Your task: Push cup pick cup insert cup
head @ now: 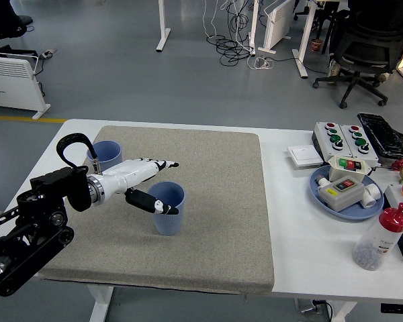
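Observation:
The near cup narrows toward its base (pixel 168 231), so the near cup will sink into the other cup almost to its rim when I insert it.
Two blue ribbed cups stand upright on the grey mat (pixel 215 221). One cup (pixel 168 209) is near the mat's middle left; the other cup (pixel 111 153) stands farther back and left, partly hidden by my arm. My left hand (pixel 162 186) is open, fingers (pixel 162 164) stretched to the right above the near cup's far rim and the thumb over its front rim. It holds nothing. The right arm is out of sight.
At the right of the white table (pixel 292 228) a blue plate (pixel 322 198) carries switch boxes. Behind it are button boxes (pixel 339 137) and a black tray (pixel 383 134). A red-capped bottle (pixel 378 239) stands near the front right edge.

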`<act>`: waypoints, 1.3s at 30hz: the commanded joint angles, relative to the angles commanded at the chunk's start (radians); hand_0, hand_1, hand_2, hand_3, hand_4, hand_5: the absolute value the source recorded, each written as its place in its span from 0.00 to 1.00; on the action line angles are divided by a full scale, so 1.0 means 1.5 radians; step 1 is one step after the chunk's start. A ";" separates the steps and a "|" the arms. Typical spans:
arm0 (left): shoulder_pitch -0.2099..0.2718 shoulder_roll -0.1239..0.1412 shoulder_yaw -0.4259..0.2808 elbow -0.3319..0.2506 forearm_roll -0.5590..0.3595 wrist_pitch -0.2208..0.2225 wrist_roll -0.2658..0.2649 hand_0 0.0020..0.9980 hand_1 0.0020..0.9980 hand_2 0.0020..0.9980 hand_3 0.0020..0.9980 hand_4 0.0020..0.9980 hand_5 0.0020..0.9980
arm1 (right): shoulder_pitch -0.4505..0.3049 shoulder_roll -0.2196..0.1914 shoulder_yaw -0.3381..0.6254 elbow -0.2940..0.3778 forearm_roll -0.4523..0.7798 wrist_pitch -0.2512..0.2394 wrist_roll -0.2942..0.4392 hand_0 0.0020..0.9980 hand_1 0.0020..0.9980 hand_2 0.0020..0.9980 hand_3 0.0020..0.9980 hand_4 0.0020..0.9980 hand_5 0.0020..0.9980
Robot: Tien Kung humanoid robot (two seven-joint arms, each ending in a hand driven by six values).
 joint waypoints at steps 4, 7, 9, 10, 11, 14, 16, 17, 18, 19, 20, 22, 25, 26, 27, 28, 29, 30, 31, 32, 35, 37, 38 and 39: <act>-0.004 -0.010 0.000 0.004 0.009 -0.017 0.011 0.93 0.96 1.00 1.00 0.98 0.52 | -0.001 0.000 0.002 0.000 -0.002 0.000 -0.001 0.71 0.65 0.65 0.58 0.07 0.46; -0.006 -0.017 -0.001 0.004 0.021 -0.026 0.022 0.79 0.90 1.00 1.00 0.95 0.47 | -0.002 0.000 0.000 0.000 0.001 0.000 0.000 0.71 0.65 0.65 0.58 0.07 0.46; -0.009 -0.019 0.006 0.005 0.030 -0.027 0.025 0.79 0.90 1.00 1.00 0.95 0.47 | -0.002 0.000 0.001 0.000 -0.001 0.000 -0.001 0.71 0.65 0.65 0.58 0.07 0.46; -0.011 -0.021 0.010 0.007 0.035 -0.027 0.025 0.79 0.90 1.00 1.00 0.95 0.47 | -0.002 0.000 0.002 0.000 -0.001 0.000 -0.001 0.71 0.65 0.65 0.58 0.07 0.46; -0.012 -0.022 0.012 0.008 0.041 -0.029 0.026 0.79 0.90 1.00 1.00 0.95 0.47 | -0.003 0.000 0.002 0.000 -0.002 0.000 -0.001 0.71 0.65 0.65 0.58 0.07 0.46; -0.016 -0.025 0.018 0.011 0.054 -0.040 0.035 0.65 0.82 0.97 0.95 0.90 0.38 | -0.003 0.000 0.003 0.000 -0.004 0.000 -0.002 0.71 0.65 0.65 0.58 0.07 0.46; -0.016 -0.025 0.019 0.011 0.059 -0.047 0.042 0.65 0.82 0.97 0.95 0.90 0.38 | -0.003 0.000 0.002 0.000 -0.003 0.000 -0.002 0.71 0.65 0.65 0.58 0.07 0.46; -0.015 -0.024 0.019 0.011 0.061 -0.049 0.044 0.65 0.82 0.97 0.95 0.90 0.38 | -0.003 0.000 0.002 0.000 -0.002 0.000 -0.001 0.71 0.65 0.65 0.58 0.07 0.46; -0.015 -0.024 0.019 0.011 0.061 -0.050 0.045 0.65 0.82 0.97 0.95 0.90 0.38 | -0.003 0.000 0.001 0.000 -0.001 0.000 -0.001 0.71 0.65 0.65 0.58 0.07 0.46; -0.015 -0.024 0.020 0.010 0.065 -0.050 0.044 0.59 0.79 0.97 0.92 0.85 0.36 | -0.003 0.000 0.001 0.000 0.000 -0.001 -0.001 0.71 0.65 0.65 0.58 0.07 0.46; -0.015 -0.024 0.020 0.009 0.067 -0.049 0.043 0.59 0.79 0.97 0.92 0.85 0.36 | -0.003 0.000 0.001 0.000 0.000 -0.001 -0.001 0.71 0.65 0.65 0.58 0.07 0.46; -0.016 -0.023 0.021 0.005 0.074 -0.046 0.040 0.59 0.79 0.97 0.92 0.85 0.36 | -0.003 0.000 0.001 0.000 0.001 -0.001 0.000 0.71 0.65 0.65 0.58 0.07 0.46; -0.017 -0.023 0.023 0.001 0.078 -0.039 0.036 0.51 0.71 0.91 0.83 0.78 0.27 | -0.003 0.000 0.001 0.000 0.000 -0.001 0.000 0.71 0.65 0.65 0.58 0.07 0.46; -0.017 -0.023 0.023 0.001 0.079 -0.038 0.035 0.51 0.71 0.91 0.83 0.78 0.27 | -0.003 0.000 0.001 0.000 0.000 -0.001 0.000 0.71 0.65 0.65 0.58 0.07 0.46; -0.018 -0.024 0.024 0.000 0.080 -0.036 0.033 0.51 0.71 0.91 0.83 0.78 0.27 | -0.003 0.000 0.001 0.000 0.000 -0.001 -0.001 0.71 0.65 0.65 0.58 0.07 0.46; -0.019 -0.024 0.024 0.000 0.080 -0.035 0.032 0.51 0.71 0.91 0.83 0.78 0.27 | -0.003 0.000 0.001 0.000 -0.001 0.000 -0.001 0.71 0.65 0.65 0.58 0.07 0.46; -0.020 -0.024 0.024 0.000 0.080 -0.036 0.032 0.51 0.71 0.91 0.83 0.78 0.27 | -0.003 0.000 0.002 0.000 -0.002 0.000 -0.001 0.71 0.65 0.65 0.58 0.07 0.46; -0.020 -0.024 0.025 0.000 0.080 -0.036 0.032 0.51 0.71 0.91 0.83 0.78 0.27 | -0.003 0.000 0.002 0.000 -0.002 0.000 -0.001 0.71 0.65 0.65 0.58 0.07 0.46; -0.020 -0.023 0.025 0.001 0.081 -0.034 0.030 0.43 0.64 0.85 0.77 0.74 0.24 | -0.003 0.000 0.002 0.000 -0.002 0.000 -0.001 0.71 0.65 0.65 0.58 0.07 0.46; -0.019 -0.023 0.026 0.003 0.082 -0.032 0.027 0.43 0.64 0.85 0.77 0.74 0.24 | -0.003 0.000 0.002 0.000 -0.002 0.000 -0.001 0.71 0.65 0.65 0.58 0.07 0.46; -0.018 -0.023 0.026 0.007 0.083 -0.033 0.025 0.43 0.64 0.85 0.77 0.74 0.24 | -0.003 0.000 0.002 0.000 -0.001 0.000 -0.001 0.71 0.65 0.65 0.58 0.07 0.46; -0.017 -0.023 0.026 0.008 0.083 -0.034 0.024 0.40 0.59 0.82 0.71 0.70 0.19 | -0.003 0.000 0.002 0.000 -0.001 -0.001 -0.001 0.71 0.65 0.65 0.58 0.07 0.46; -0.017 -0.023 0.026 0.008 0.083 -0.035 0.024 0.40 0.59 0.82 0.71 0.70 0.19 | -0.003 0.000 0.002 0.000 -0.001 -0.001 -0.001 0.71 0.65 0.65 0.58 0.07 0.46; -0.017 -0.023 0.026 0.007 0.083 -0.035 0.024 0.40 0.59 0.82 0.71 0.70 0.19 | -0.003 0.000 0.002 0.000 -0.001 0.000 -0.001 0.71 0.65 0.65 0.58 0.07 0.46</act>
